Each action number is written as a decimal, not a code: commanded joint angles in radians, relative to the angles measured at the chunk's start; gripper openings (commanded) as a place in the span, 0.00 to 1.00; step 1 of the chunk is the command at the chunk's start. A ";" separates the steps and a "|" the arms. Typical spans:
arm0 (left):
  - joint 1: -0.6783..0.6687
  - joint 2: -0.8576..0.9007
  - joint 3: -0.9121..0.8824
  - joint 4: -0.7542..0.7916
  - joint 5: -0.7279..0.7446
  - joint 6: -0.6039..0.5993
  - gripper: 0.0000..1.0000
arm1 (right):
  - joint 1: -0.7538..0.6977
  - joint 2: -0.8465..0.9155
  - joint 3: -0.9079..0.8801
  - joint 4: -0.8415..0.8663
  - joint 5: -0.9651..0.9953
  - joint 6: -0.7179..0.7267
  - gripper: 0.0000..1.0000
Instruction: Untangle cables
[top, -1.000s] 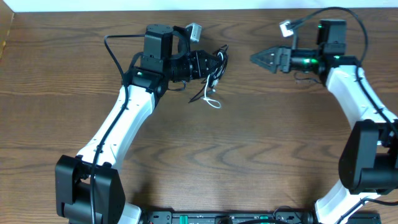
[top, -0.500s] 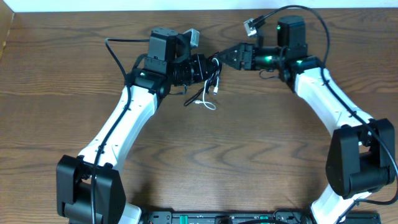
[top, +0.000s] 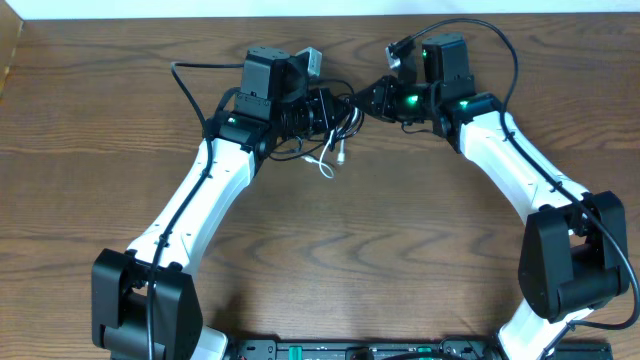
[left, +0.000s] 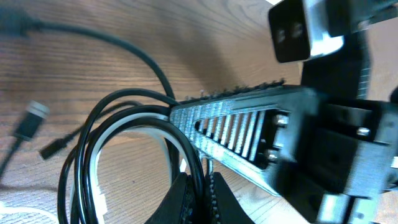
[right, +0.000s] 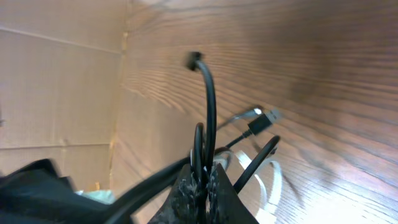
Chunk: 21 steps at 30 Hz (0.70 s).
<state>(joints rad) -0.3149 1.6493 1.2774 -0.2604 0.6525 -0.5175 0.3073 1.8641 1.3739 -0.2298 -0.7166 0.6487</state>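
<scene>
The bundle of cables (top: 346, 124) is held in place by my left gripper beside the white loops. My right gripper should keep pulling its piece of black cable (right: 199, 154) away until it stretches clear, then let go.
The black cable (top: 349, 117) and white cable (top: 324, 168) hang as one tangled bundle above the table's far middle. My left gripper (top: 335, 108) is shut on a black strand from the left, and its tips (left: 200, 194) pinch that strand (left: 124, 94) beside white loops (left: 93, 168). Coming from the right, my right gripper (top: 366, 100) meets the same bundle. In the right wrist view its tips (right: 203, 182) are shut on black strands (right: 210, 99), with white loops (right: 268, 183) just behind. Small plug ends (right: 264, 118) dangle below.
Both arms meet near the table's far edge (top: 330, 17). A thicker black arm wire (top: 185, 85) loops left of the left wrist, another (top: 500, 45) arcs over the right wrist. Brown cardboard (right: 56, 93) stands beyond the table's left end.
My right arm swung left from the far right to the bundle and its jaws went from wide open to shut on the black cable. The left gripper kept its grip, barely moving.
</scene>
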 joint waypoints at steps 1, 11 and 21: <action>0.020 -0.002 0.003 0.025 0.009 0.026 0.07 | -0.001 -0.005 0.008 -0.067 0.120 -0.066 0.01; 0.050 -0.018 0.004 0.049 0.010 0.026 0.07 | -0.063 -0.005 0.008 -0.180 0.246 -0.205 0.01; 0.176 -0.203 0.004 0.072 0.013 0.026 0.07 | -0.125 -0.005 -0.017 -0.290 0.500 -0.265 0.01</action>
<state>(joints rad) -0.1753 1.5368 1.2774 -0.2008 0.6559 -0.5159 0.2035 1.8641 1.3735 -0.5137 -0.3168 0.4145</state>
